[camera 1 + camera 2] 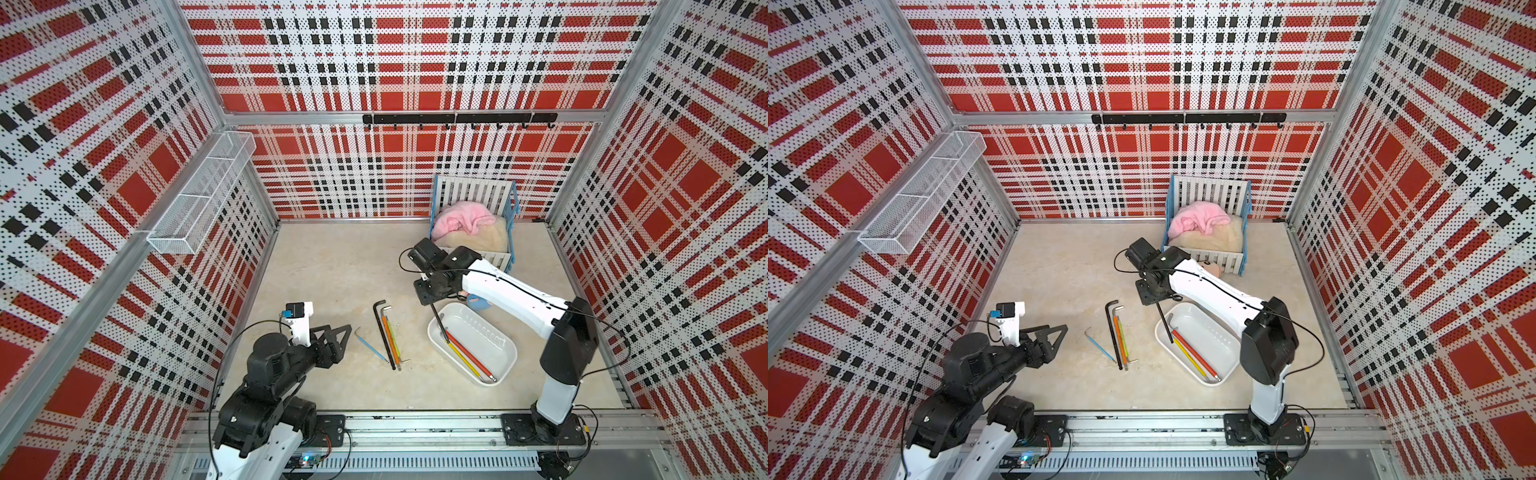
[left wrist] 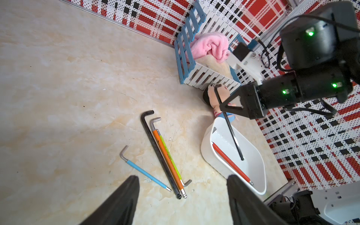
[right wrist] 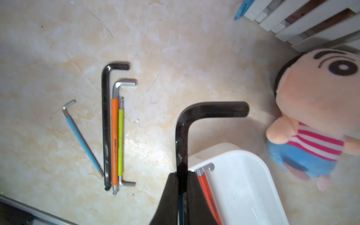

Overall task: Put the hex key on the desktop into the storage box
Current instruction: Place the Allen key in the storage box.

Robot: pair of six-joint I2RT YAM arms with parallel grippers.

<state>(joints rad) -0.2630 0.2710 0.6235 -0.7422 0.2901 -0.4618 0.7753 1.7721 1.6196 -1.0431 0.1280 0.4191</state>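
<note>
I should go on lowering the black hex key in my right gripper into the storage box (image 1: 472, 342) before I let go of it there, because the storage box's bottom is free beside the red hex key.
My right gripper (image 3: 182, 173) is shut on a black hex key (image 3: 181, 136), which hangs tilted with its long end down inside the white storage box (image 1: 478, 332), as the left wrist view confirms (image 2: 232, 134). I cannot tell whether its tip touches the floor of the box. A red hex key (image 1: 469, 355) and a yellow one (image 1: 461, 359) lie in the box. On the desktop (image 1: 332, 266) lie a long black hex key (image 2: 159, 153), an orange one (image 2: 167, 159), a yellow-green one (image 2: 169, 155) and a blue one (image 2: 145, 172). My left gripper (image 2: 183, 177) stands open and empty just short of them.
A white-slatted toy crib (image 1: 473, 195) with a pink blanket stands at the back, behind the right arm. A plush doll (image 3: 311, 116) lies between crib and box. A wire-mesh basket (image 1: 199, 199) hangs on the left wall, and a black hook rail (image 1: 457, 118) on the back wall.
</note>
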